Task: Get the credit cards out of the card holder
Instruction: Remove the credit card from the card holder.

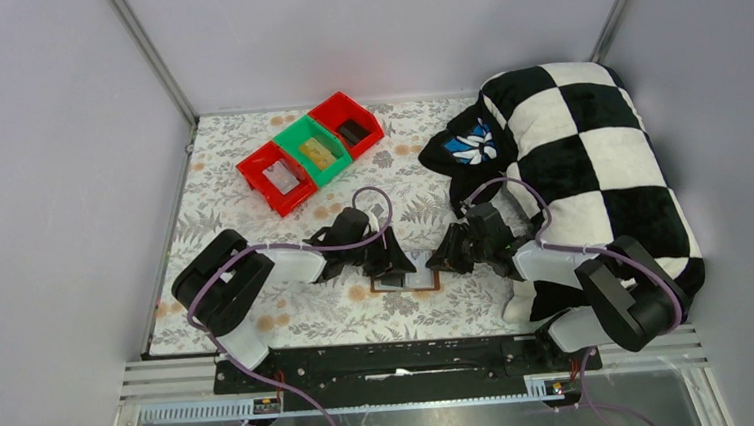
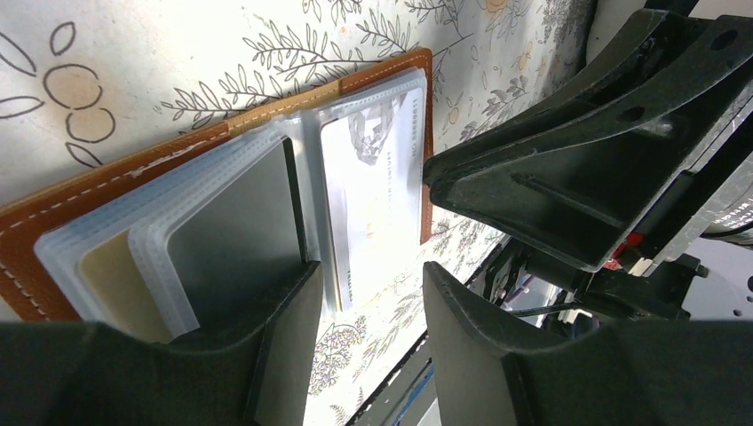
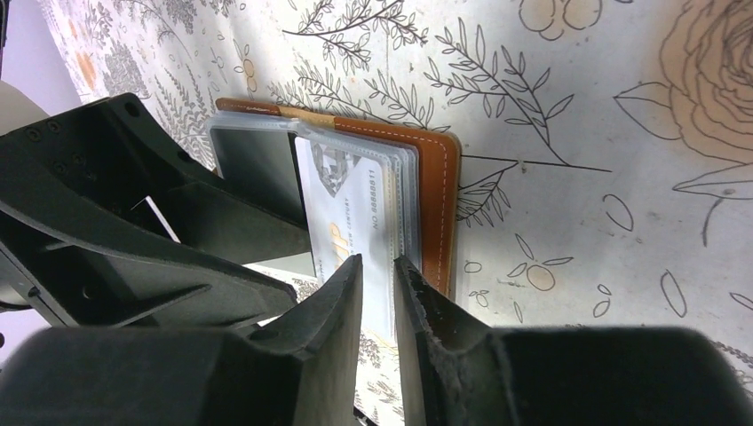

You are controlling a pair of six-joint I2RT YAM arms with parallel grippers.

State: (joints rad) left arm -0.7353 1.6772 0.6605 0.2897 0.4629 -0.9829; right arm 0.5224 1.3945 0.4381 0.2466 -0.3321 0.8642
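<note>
My left gripper should go to the white credit card's edge, which sticks out of its sleeve at the card holder's fold, and pinch that edge while my right gripper holds the sleeve.
The brown card holder lies open on the floral cloth between my two grippers. Its clear sleeves show in the left wrist view and the right wrist view. A white credit card sits in one half, and a dark card and a tan card in the other. My left gripper is open, one finger over the dark card's edge. My right gripper straddles the white card's near edge, its jaws a narrow gap apart.
Red and green bins stand at the back left. A black-and-white chequered pillow and a dark cloth with a blue print fill the right side, right behind my right arm. The table's front rail is near.
</note>
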